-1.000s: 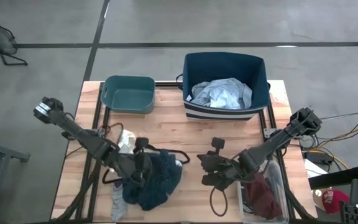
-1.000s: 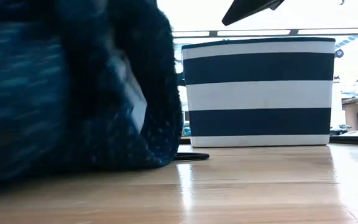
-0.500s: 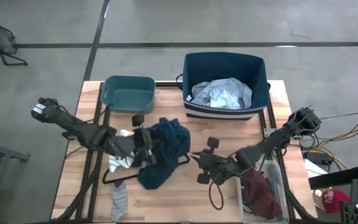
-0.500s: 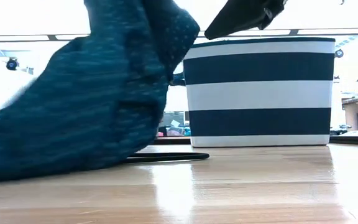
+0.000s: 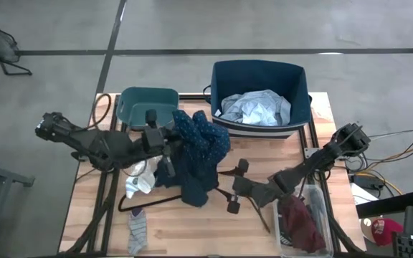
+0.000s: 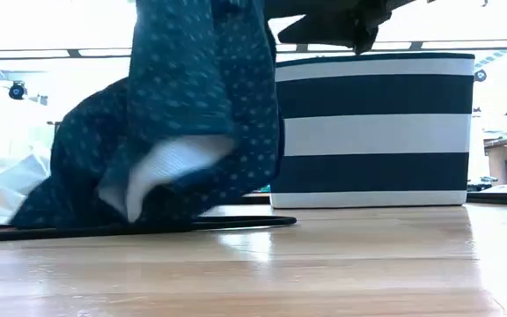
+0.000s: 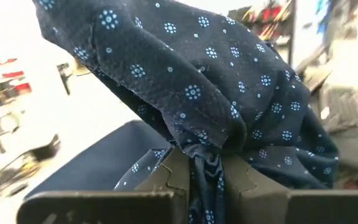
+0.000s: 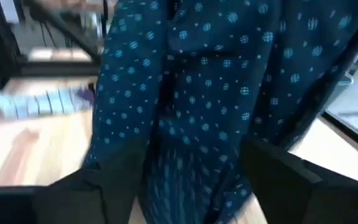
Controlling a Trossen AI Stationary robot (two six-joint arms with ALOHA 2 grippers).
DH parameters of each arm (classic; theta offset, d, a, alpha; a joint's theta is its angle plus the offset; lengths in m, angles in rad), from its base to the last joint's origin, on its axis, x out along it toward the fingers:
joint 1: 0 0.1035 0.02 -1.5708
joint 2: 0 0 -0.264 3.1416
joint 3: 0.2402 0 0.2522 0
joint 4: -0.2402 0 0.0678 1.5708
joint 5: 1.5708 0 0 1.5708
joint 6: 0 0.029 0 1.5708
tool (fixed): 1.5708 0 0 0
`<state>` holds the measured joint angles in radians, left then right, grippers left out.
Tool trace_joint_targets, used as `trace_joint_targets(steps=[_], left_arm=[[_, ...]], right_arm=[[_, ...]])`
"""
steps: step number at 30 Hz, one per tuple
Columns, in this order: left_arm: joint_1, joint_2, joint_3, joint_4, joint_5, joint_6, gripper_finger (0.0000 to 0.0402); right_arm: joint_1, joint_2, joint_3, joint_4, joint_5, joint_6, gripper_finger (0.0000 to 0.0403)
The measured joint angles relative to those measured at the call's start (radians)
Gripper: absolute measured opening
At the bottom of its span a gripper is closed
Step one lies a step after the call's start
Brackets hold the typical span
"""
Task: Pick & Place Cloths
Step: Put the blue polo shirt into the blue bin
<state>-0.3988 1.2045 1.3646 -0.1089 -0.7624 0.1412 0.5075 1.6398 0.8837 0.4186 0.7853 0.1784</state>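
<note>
My right gripper should take the top over, since my left gripper holds the navy patterned top away from the striped basket [image 5: 258, 104] on my right gripper's side.
The navy patterned top [image 5: 196, 154] hangs bunched from my left gripper [image 5: 165, 140], which is shut on it above the table's middle, near the teal tub [image 5: 149, 107]. My right gripper [image 5: 233, 188] stands open just right of the top's lower end, and the top fills its wrist view [image 8: 191, 93]. A pale grey-blue shirt [image 5: 257, 107] lies in the striped basket [image 5: 292, 79]. A maroon piece [image 5: 300, 226] lies in the clear bin [image 5: 320, 204]. A white cloth [image 5: 142, 179] and a grey sock [image 5: 136, 233] lie on the table at the left. My left gripper pinches a gathered bunch of the top's cloth [image 7: 205, 163] between its two fingers, several layers together. The fingers come about level from the table's left. The top hangs below and beside them, and its lower end [image 6: 148, 207] reaches down to the table by the hanger.
A thin black clothes hanger [image 5: 149, 204] lies on the table under the top, and its bar shows in the low view [image 6: 227, 224]. The striped basket [image 6: 372, 132] stands at the far right. Bare wood lies along the near edge, in the middle.
My left gripper has risen and gone toward the far edge and the right with the navy top. The top has been pulled up off the pile at the near left and now hangs tall, only its lower end down by the table. My right gripper has shifted slightly left.
</note>
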Motion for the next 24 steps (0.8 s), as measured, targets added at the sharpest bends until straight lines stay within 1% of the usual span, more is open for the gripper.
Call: trace_joint_targets(steps=[2,4,7,10,12,16,18,20,22,24], left_arm=[[0.0,0.0,0.012,0.045,0.045,0.012,0.0036],[0.006,0.002,0.013,0.104,0.102,0.018,0.0036],[0.012,0.013,0.013,0.17,0.189,0.028,0.0036],[0.023,0.033,0.013,0.235,0.252,0.042,0.0036],[0.034,0.049,0.015,0.267,0.279,0.047,0.0036],[0.058,0.088,0.044,0.286,0.341,0.044,0.0036],[0.062,0.106,0.059,0.286,0.36,0.041,0.0036],[0.061,0.119,0.069,0.272,0.362,0.041,0.0039],[0.061,0.122,0.083,0.224,0.363,0.042,0.0042],[0.061,0.12,0.091,0.167,0.362,0.035,0.0042]], right_arm=[[-0.017,0.0,-0.023,0.082,0.0,-0.003,0.0285],[-0.04,0.0,-0.035,0.125,-0.007,0.002,0.0298],[-0.081,0.0,-0.041,0.139,-0.026,0.032,0.0314],[-0.121,0.0,-0.04,0.139,-0.048,0.041,0.0325],[-0.152,0.005,-0.029,0.142,-0.11,0.033,0.033],[-0.208,0.038,0.022,0.145,-0.274,0.005,0.0328],[-0.22,0.064,0.05,0.145,-0.292,-0.017,0.0312],[-0.224,0.083,0.075,0.14,-0.29,-0.045,0.0274],[-0.223,0.094,0.092,0.139,-0.29,-0.073,0.0213],[-0.221,0.09,0.095,0.137,-0.291,-0.103,0.0131]])
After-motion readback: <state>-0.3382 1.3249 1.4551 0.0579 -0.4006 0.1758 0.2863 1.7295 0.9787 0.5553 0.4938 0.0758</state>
